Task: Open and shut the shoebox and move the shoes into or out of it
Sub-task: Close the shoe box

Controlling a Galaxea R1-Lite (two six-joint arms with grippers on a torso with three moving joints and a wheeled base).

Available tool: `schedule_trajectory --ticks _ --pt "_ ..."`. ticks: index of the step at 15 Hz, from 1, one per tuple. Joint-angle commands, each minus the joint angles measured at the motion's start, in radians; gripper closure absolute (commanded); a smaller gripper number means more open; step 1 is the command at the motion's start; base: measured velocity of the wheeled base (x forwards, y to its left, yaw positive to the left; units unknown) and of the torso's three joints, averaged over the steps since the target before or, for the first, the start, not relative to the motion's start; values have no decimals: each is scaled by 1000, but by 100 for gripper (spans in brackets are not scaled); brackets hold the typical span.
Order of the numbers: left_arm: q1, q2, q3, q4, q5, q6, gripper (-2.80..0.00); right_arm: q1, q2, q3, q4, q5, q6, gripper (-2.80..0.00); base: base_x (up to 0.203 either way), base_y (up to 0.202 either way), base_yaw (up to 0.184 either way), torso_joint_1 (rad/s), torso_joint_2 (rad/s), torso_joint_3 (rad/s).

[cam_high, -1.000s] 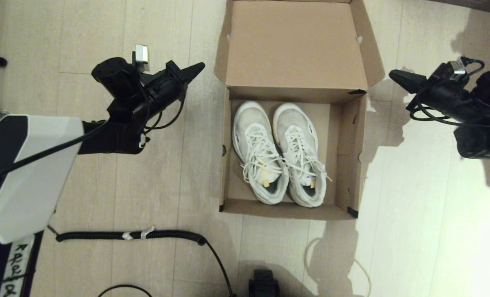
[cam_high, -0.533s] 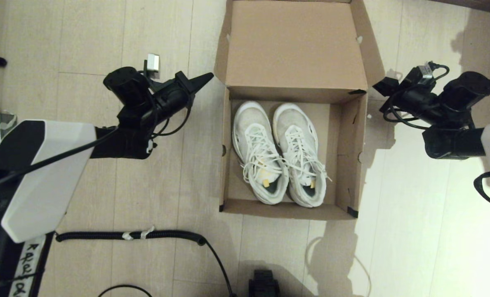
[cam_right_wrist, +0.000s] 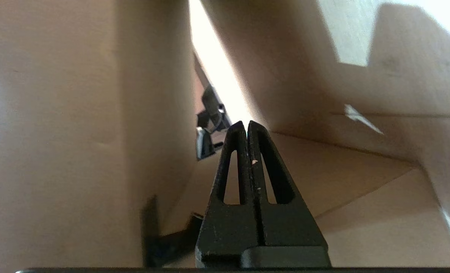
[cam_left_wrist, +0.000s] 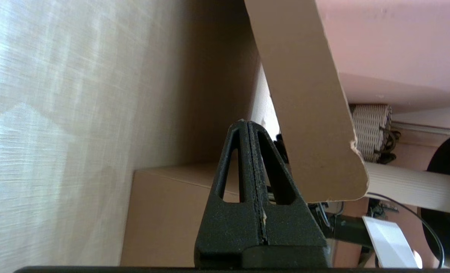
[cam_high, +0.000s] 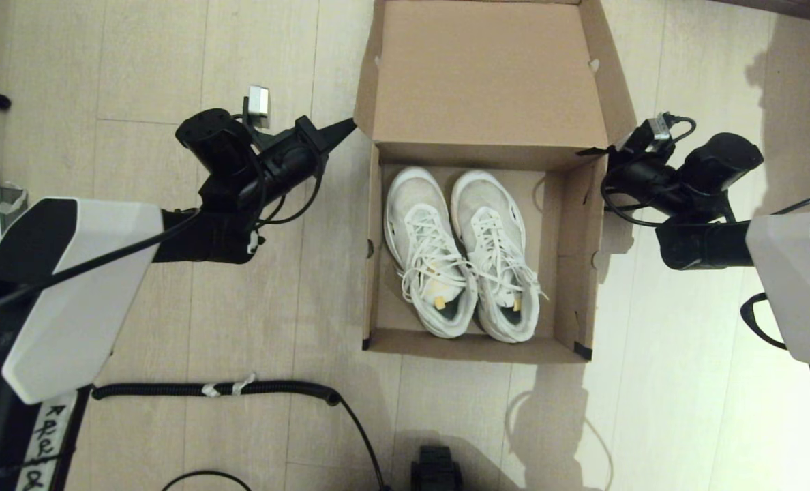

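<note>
My right gripper should first pull the shoebox closer by its hinge corner, because the lid's far end is well past my grippers at the hinge.
The brown shoebox lies open on the floor, its hinged lid folded back at the far end. Inside, the two white sneakers sit side by side, toes toward the lid. My left gripper is shut and empty, its tip at the lid's left side flap near the hinge. My right gripper is shut and empty too, its tip at the box's far right corner under the lid's right side flap.
A black coiled cable runs across the wooden floor in front of the box on the left. A dark object sits at the near edge of the head view. A wicker basket stands beyond the box.
Both arms have closed in on the box's hinge line. The right gripper travelled furthest, from well right of the box to its far right corner. The left tip crept right to the lid flap.
</note>
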Motion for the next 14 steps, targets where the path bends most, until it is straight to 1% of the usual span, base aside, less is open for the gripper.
schedule_trajectory --ticks 1,3,5,6,7,9,12,14 --pt "-4 -4 2 -6 -2 -5 0 -2 2 1 -32 1 18 0 0 0 0 0 0 0" --pt "-5 -2 2 -6 -1 1 0 -2 -6 -1 -56 1 55 0 0 0 0 0 0 0" --pt "-7 0 12 -17 1 3 0 -5 -16 1 -68 -7 61 0 0 0 0 0 0 0" --pt "-6 0 12 -19 2 2 0 -7 -25 1 -68 -25 68 0 0 0 0 0 0 0" --pt "-5 -1 15 -20 2 2 0 -7 -34 1 -69 -35 95 0 0 0 0 0 0 0" --pt "-7 -2 19 -20 3 3 0 -7 -38 1 -116 -47 146 0 0 0 0 0 0 0" --pt "-5 0 19 -20 3 3 0 -8 -54 0 -161 -91 253 0 0 0 0 0 0 0" --pt "-7 1 19 -20 3 3 0 -8 -59 1 -164 -93 265 0 0 0 0 0 0 0"
